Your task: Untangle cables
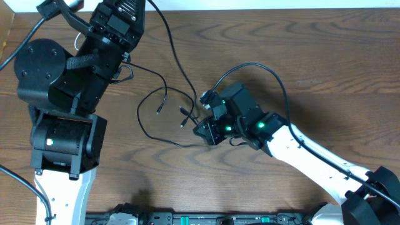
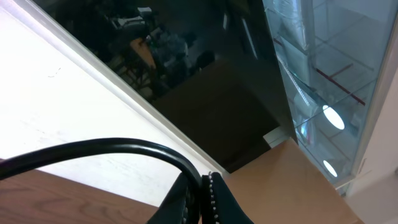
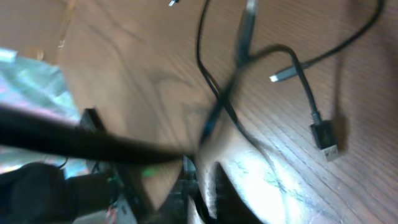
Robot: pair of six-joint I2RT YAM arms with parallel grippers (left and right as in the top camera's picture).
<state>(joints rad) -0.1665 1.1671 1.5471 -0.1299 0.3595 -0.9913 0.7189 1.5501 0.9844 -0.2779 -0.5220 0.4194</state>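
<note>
The lifted black cable's plug (image 1: 187, 113) hangs above the looped cable, so my left gripper should move it away and lower it onto open wood (image 1: 62, 34) near the white cable.
Thin black cables (image 1: 141, 116) lie looped and crossed on the wooden table (image 1: 325, 75), with two small plug ends (image 1: 159, 110) near the middle. Another black cable (image 1: 175, 60) runs from the top edge down into that tangle. In the left wrist view my left gripper (image 2: 202, 180) is shut, and a black cable (image 2: 124, 147) comes out from between its tips. My right gripper (image 1: 201, 129) sits at the tangle's right side. In the blurred right wrist view the right gripper (image 3: 199, 180) is shut and a black cable (image 3: 217, 109) runs into its tips. A USB plug (image 3: 328, 144) lies loose to the right.
The bulky left arm (image 1: 69, 69) fills the upper left of the table. The right arm (image 1: 312, 153) crosses from the bottom right, with its own thicker wire (image 1: 265, 69) arching above it. Equipment (image 1: 187, 219) lines the front edge.
</note>
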